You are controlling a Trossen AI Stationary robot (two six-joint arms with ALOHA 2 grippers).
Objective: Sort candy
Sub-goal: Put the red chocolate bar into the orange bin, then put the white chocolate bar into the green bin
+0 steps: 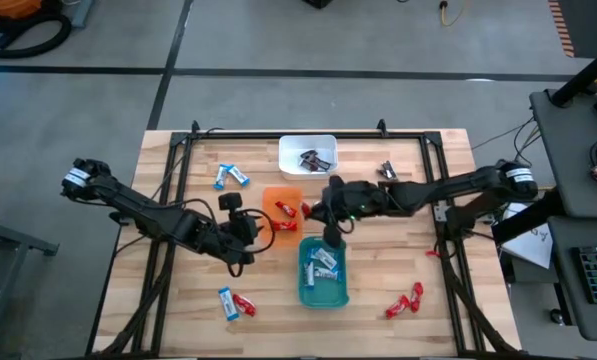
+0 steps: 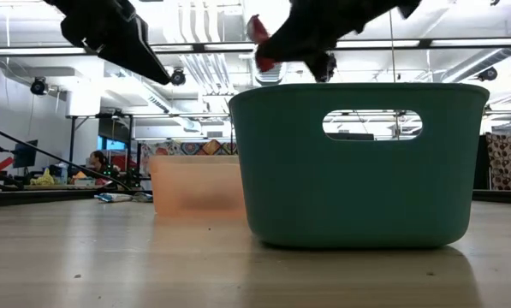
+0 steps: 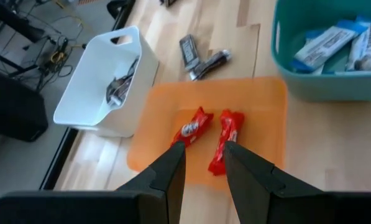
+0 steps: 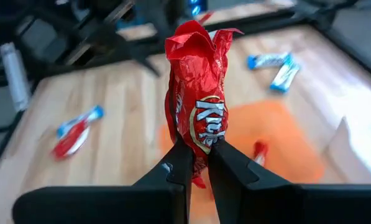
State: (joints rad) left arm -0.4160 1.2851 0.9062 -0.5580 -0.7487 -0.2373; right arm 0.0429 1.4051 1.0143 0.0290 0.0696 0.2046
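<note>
The red candy (image 1: pixel 306 210) is hanging clear above the orange tray's edge and looks the same as the candies inside (image 1: pixel 285 209), so the robot's right gripper goes on carrying it inward until it is over them.
My right gripper (image 4: pixel 198 153) is shut on a red candy (image 4: pixel 196 93), held in the air by the orange tray's (image 1: pixel 281 196) right edge; the low view shows it high above the trays (image 2: pixel 257 34). My left gripper (image 3: pixel 204 151) hangs open just left of the orange tray, with nothing between its fingers. Two red candies (image 3: pixel 226 138) lie flat in that tray. Blue-and-white candies (image 1: pixel 324 264) lie in the teal tray (image 1: pixel 305 290), and dark candies (image 1: pixel 311 159) in the white tray (image 1: pixel 288 146). My right gripper pinches the red candy's lower part (image 4: pixel 201 144) between its two fingers. It comes from the table's right side, slanting a little downward. The candy sticks out beyond the fingertips with its crumpled wrapper end (image 4: pixel 194 38) farthest out, lifted clear of everything.
Loose candies lie on the wooden table: blue-and-white ones (image 1: pixel 230 177) at the far left, a blue and a red one (image 1: pixel 234 303) near left, red ones (image 1: pixel 405 302) near right, dark ones (image 1: pixel 387 172) right of the white tray. A black frame rail (image 1: pixel 308 136) borders the table.
</note>
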